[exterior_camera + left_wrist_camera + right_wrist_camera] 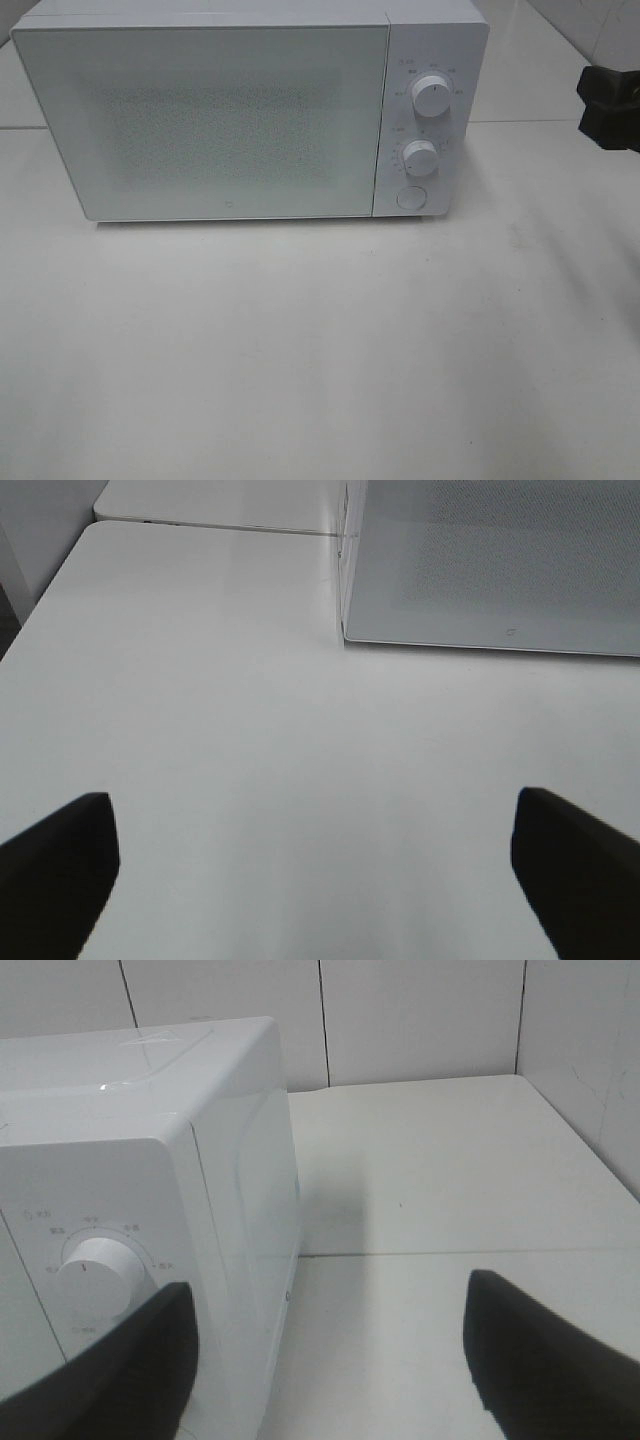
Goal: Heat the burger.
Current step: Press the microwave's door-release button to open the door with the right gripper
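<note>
The microwave door is shut and the table before the round button (414,250) is clear, so my right gripper should keep going toward the button (412,198) and close there.
The burger shows in no view. A white microwave (200,120) stands at the back of the white table with its door shut, and two round knobs (432,97) and a round button (410,197) sit on its right panel. My left gripper (315,880) is open over bare table in front of the microwave's left front corner (345,635). My right gripper (330,1370) is open and holds nothing, just right of the microwave's control panel, near the upper knob (100,1265). Part of the right arm (610,105) shows as a black shape at the right edge.
The white table (320,350) stretches in front of the microwave. A tiled wall (420,1020) rises behind and to the right. The table's left edge (40,610) shows in the left wrist view.
</note>
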